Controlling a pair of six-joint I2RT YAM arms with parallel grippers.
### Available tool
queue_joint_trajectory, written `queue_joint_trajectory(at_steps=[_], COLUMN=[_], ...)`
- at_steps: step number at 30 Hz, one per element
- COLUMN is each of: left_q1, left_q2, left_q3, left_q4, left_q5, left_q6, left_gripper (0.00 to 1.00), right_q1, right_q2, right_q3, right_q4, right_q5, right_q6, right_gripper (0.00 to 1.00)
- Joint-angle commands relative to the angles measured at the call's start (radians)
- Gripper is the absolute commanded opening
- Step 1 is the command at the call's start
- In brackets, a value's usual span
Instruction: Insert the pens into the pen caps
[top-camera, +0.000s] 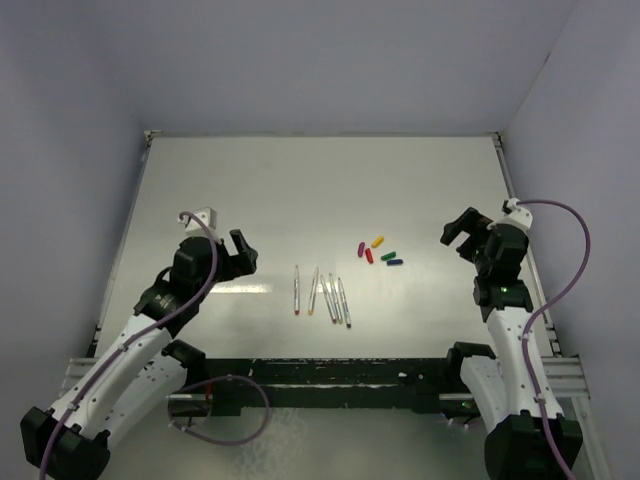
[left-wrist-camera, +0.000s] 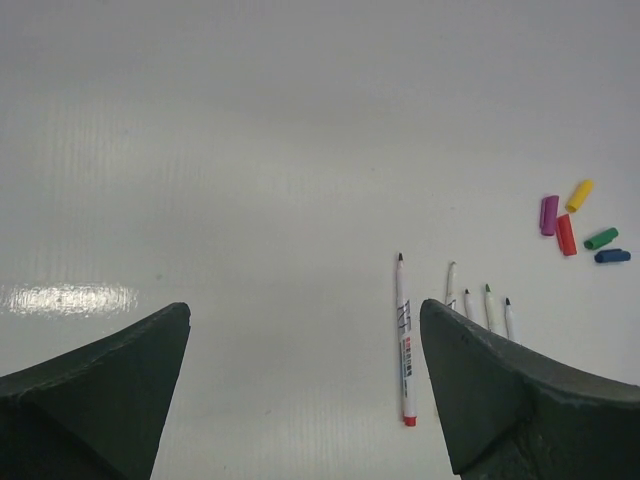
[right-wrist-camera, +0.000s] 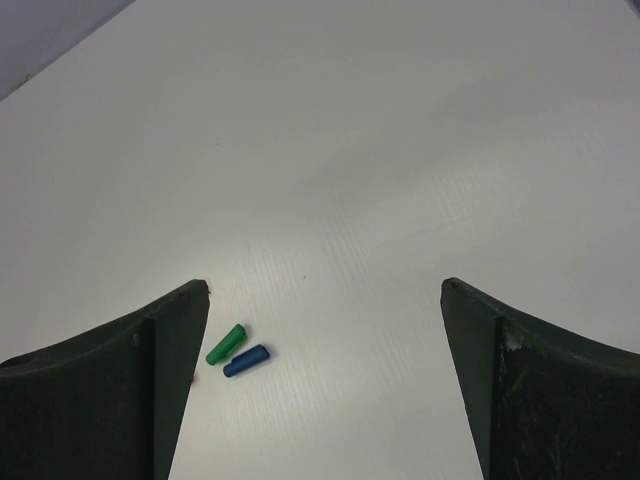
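I should move my open left gripper next toward the red-ended pen's body until the fingers are on both sides of it, then close, because the red-ended pen lies clear of the other pens.
Several thin grey-white pens lie side by side in the middle of the table; the red-ended one lies leftmost. The caps lie in a small cluster to their right: purple, yellow, red, green and dark blue. My left gripper is open and empty, left of the pens. My right gripper is open and empty, right of the caps. The green cap and blue cap show by its left finger.
The white table has raised edges at left, right and back. A black rail runs along the near edge between the arm bases. Purple cables loop from both arms.
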Motion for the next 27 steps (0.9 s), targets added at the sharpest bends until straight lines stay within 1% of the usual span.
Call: queue_joint_trajectory(at_steps=[1, 5, 9, 15, 19, 23, 25, 27], left_q1=[-0.003, -0.004, -0.004, -0.02, -0.061, -0.116, -0.164, -0.229], left_q2=[0.072, 0.159, 0.231, 0.303, 0.327, 0.377, 0.408, 0.443], left_q3=[0.032, 0.06, 0.078, 0.076, 0.074, 0.105, 0.124, 0.151], left_q4=[0.116, 0.093, 0.073, 0.123, 0.139, 0.11, 0.101, 0.086], left_q5=[0.101, 0.136, 0.153, 0.216, 0.197, 0.162, 0.135, 0.079], left_q6=[0.054, 0.081, 0.1, 0.106, 0.096, 0.101, 0.111, 0.111], left_gripper=[0.99, 0.99, 0.99, 0.99, 0.99, 0.99, 1.0, 1.0], right_q1=[0.0, 0.0, 0.0, 0.002, 0.014, 0.036, 0.043, 0.048], right_q2=[0.018, 0.048, 0.087, 0.085, 0.075, 0.068, 0.069, 0.068], right_q3=[0.061, 0.075, 0.094, 0.096, 0.09, 0.093, 0.095, 0.099], right_q4=[0.052, 0.096, 0.084, 0.074, 0.067, 0.052, 0.044, 0.039], right_q5=[-0.021, -0.054, -0.108, -0.108, -0.102, -0.092, -0.091, -0.092], right_q6=[-0.006, -0.047, -0.057, -0.071, -0.074, -0.082, -0.085, -0.088], right_gripper=[1.0, 1.0, 1.0, 1.0, 1.0, 1.0, 1.0, 1.0])
